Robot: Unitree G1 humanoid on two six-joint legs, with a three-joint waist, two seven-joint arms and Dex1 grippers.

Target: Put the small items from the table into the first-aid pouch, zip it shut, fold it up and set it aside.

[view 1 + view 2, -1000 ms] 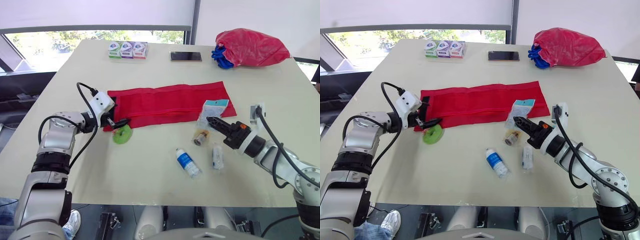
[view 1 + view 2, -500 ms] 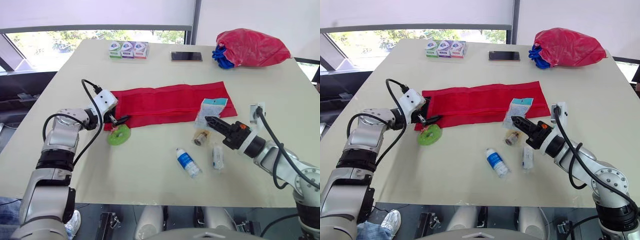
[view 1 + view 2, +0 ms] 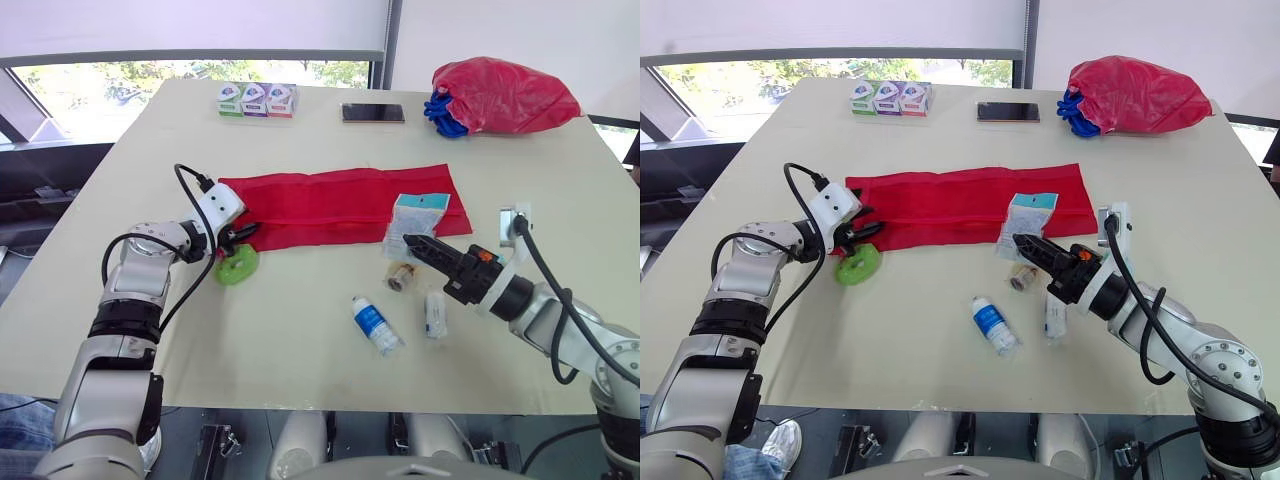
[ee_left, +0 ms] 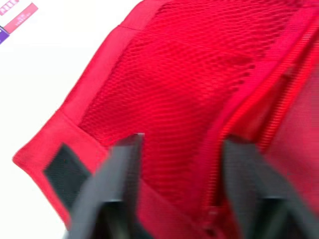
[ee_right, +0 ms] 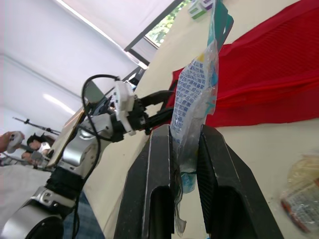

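Note:
I expect the mesh to come up off the cloth and open wide into a pocket when I lift its edge, because the zip's rows lie apart.
The red mesh first-aid pouch lies unfolded across the middle of the table. My left gripper is at its left end, the two fingers apart on either side of the pouch's zip edge. A green plush ring charm lies just in front of that gripper. My right gripper is shut on a clear packet with blue print and holds it upright above the table, by the pouch's right front edge. A small brown packet, a blue-labelled bottle and a small vial lie on the table.
Three small boxes, a dark phone and a red bag with blue cloth sit along the table's far side. In the right wrist view a person's hand shows far off.
My left gripper has slid onto the pouch's left end and its fingers have drawn closer together. My right gripper has carried the packet a little to the left.

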